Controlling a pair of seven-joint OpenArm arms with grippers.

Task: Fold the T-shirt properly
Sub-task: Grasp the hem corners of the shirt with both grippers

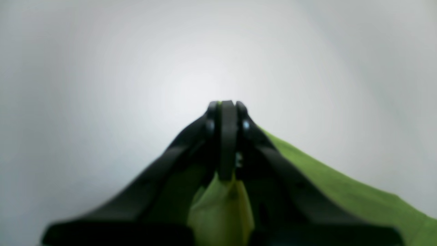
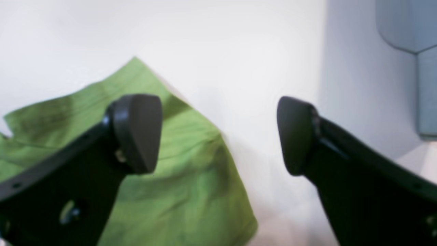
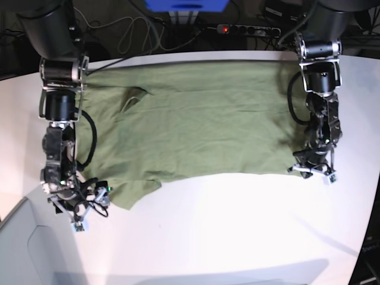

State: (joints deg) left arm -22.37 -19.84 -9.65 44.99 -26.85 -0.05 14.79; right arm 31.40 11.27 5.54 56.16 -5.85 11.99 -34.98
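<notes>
A limp flap sticks out past the T-shirt's far edge [image 3: 196, 176], so the flap [image 3: 134, 195] will trail along in soft creases when I carry that edge back.
The olive-green T-shirt [image 3: 196, 119] lies spread flat across the far half of the white table [image 3: 225, 225]. My left gripper [image 3: 313, 170] is down at the shirt's right-hand corner. In the left wrist view its jaws [image 1: 227, 106] are pressed together on a fold of the green cloth [image 1: 344, 191]. My right gripper [image 3: 78, 209] sits at the shirt's left sleeve [image 3: 130, 191] near the table's left edge. In the right wrist view the right gripper [image 2: 218, 136] stands open. One of its fingers [image 2: 136, 133] hovers over the sleeve [image 2: 191, 171] and the other is over bare table.
A power strip [image 3: 243, 28], cables and a blue box [image 3: 187, 5] lie behind the table's far edge. A grey panel [image 3: 27, 249] borders the table at the lower left, and shows as a grey edge [image 2: 420, 41] in the right wrist view.
</notes>
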